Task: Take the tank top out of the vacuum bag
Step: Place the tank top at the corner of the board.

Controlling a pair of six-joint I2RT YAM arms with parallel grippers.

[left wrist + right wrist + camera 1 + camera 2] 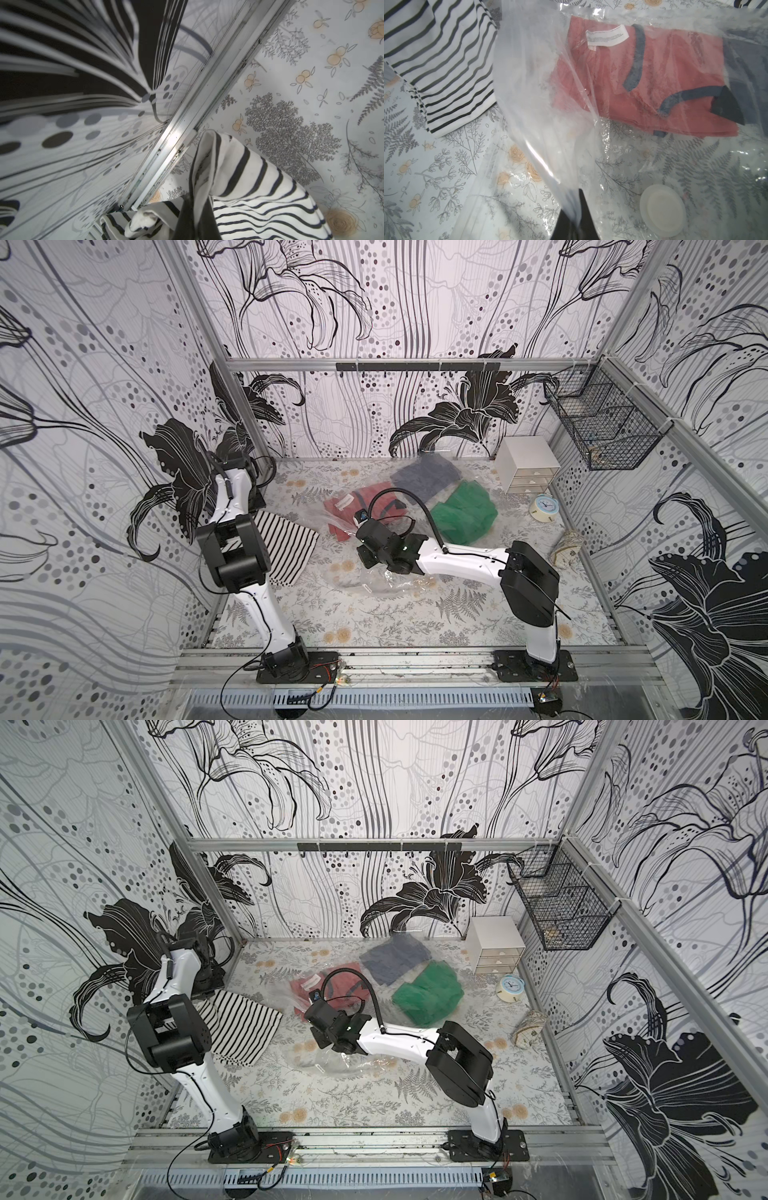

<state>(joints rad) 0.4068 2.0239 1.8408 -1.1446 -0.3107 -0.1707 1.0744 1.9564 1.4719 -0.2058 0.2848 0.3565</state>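
The striped tank top (289, 548) is clear of the vacuum bag. My left gripper should keep going to the open back corner (297, 473) and let go of the tank top flat there.
The black-and-white striped tank top (286, 551) (245, 1029) lies outside the vacuum bag by the left wall. My left gripper (197, 201) is shut on a raised fold of it (259, 187); in both top views the arm hides the jaws. The clear crinkly vacuum bag (386, 580) (332, 1065) spreads across the middle of the table, white valve disc (662, 209) showing. My right gripper (574, 207) (368, 562) is shut on a bunched, lifted edge of the bag film (529, 83). Inside the bag lie a red garment (654, 83), a blue-grey one (424, 479) and a green one (463, 516).
A white drawer unit (528, 464), a small alarm clock (544, 508) and a patterned pouch (567, 547) stand along the right side. A black wire basket (602, 423) hangs on the right wall. The aluminium wall rail (207, 93) runs close beside the left gripper.
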